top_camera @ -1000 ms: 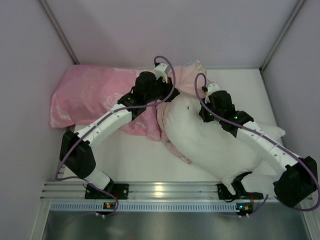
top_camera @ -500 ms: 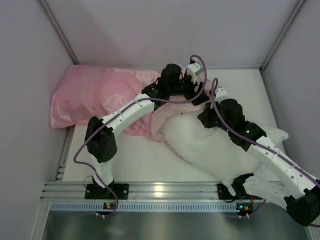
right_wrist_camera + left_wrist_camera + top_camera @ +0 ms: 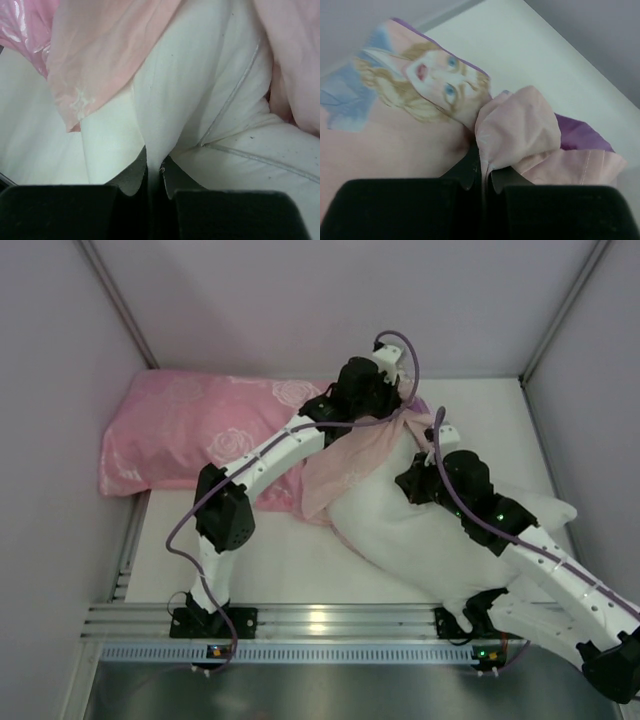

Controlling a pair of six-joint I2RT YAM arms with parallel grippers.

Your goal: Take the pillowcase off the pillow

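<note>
The pillowcase is bunched up over the white pillow's far end [image 3: 408,430], so my left gripper should pull it toward the rose-patterned pillow [image 3: 235,435] while my right gripper pulls the white pillow away.
The white pillow [image 3: 420,530] lies slantwise on the table, mostly bare. The pillowcase [image 3: 352,462], pale pink printed side out, hangs bunched over the pillow's far end. My left gripper [image 3: 400,405] is shut on a fold of the pillowcase [image 3: 512,127] by its seam; the blonde girl print [image 3: 435,80] and purple side [image 3: 580,137] show beyond. My right gripper [image 3: 418,480] is shut on a pinch of the white pillow [image 3: 172,85]. The pale pink pillowcase edge [image 3: 100,55] lies just beyond that pinch.
A pink rose-patterned pillow [image 3: 190,430] lies at the back left against the wall. Grey walls close in the back and both sides. The metal rail [image 3: 320,625] with the arm bases runs along the near edge.
My left gripper has moved right and toward the back wall with the pillowcase, drawing it across the pillow's far end. Slightly less white pillow is bare. My right gripper keeps its hold with little movement.
</note>
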